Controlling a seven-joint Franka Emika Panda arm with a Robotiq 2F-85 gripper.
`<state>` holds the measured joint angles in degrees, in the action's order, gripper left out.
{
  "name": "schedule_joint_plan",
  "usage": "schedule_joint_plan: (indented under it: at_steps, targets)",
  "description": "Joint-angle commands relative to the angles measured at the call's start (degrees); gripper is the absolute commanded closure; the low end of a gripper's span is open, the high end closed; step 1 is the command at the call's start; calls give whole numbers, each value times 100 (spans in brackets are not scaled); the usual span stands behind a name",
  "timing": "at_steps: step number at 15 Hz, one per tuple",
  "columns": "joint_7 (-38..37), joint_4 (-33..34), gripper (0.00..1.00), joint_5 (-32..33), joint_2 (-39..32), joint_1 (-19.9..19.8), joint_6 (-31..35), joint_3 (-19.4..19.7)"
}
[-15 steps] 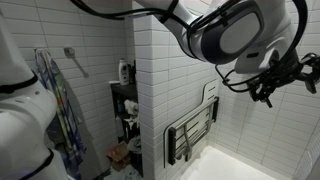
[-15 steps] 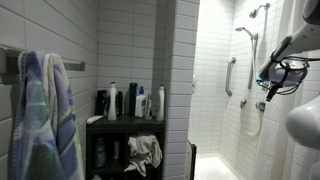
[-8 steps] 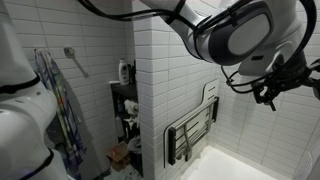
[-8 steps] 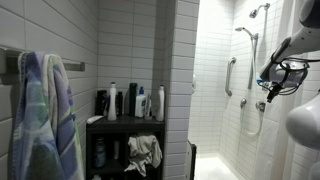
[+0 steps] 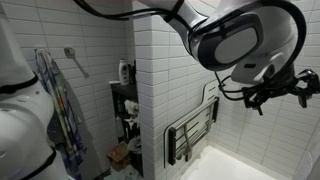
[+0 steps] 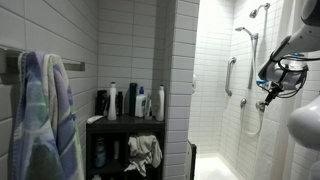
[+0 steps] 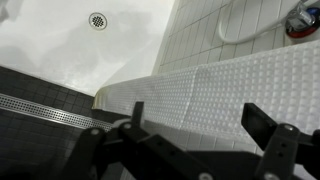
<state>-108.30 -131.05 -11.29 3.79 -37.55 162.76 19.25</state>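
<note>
The white dimpled curtain (image 7: 215, 95) is past the open fingers of my gripper. Next, I move my gripper back toward the curtain, grab its near edge (image 7: 225, 68) and pull it across the stall.
My gripper (image 5: 283, 90) hangs in mid-air inside a white tiled shower stall, near the wall hose in an exterior view (image 6: 272, 85). In the wrist view the gripper (image 7: 200, 116) is open, its two black fingers (image 7: 263, 124) wide apart with nothing between them. Under them lies a white dimpled surface (image 7: 230, 85), and beyond it the shower floor with a round drain (image 7: 97, 20). It touches nothing.
A folded shower seat (image 5: 190, 135) hangs on the tiled wall. A grab bar (image 6: 229, 76) and shower head (image 6: 258, 11) are on the stall's far wall. A shelf of bottles (image 6: 125, 103) and a striped towel (image 6: 45, 110) stand outside. A linear floor drain (image 7: 40, 108) borders the stall.
The gripper has sunk a little and turned slightly in an exterior view. Its jaws stay wide apart.
</note>
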Motion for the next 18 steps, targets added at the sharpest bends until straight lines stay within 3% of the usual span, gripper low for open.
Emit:
schedule_joint_plan:
  at_steps: [1, 6, 11, 18]
  targets:
    - [-107, -348, 0, 134, 285, -118, -66, 140]
    - [-338, -608, 0, 493, 417, -478, -78, 284]
    - [-1174, -447, 0, 939, 196, -790, 13, 245]
    - [-2403, 26, 0, 910, -310, -666, 122, 97]
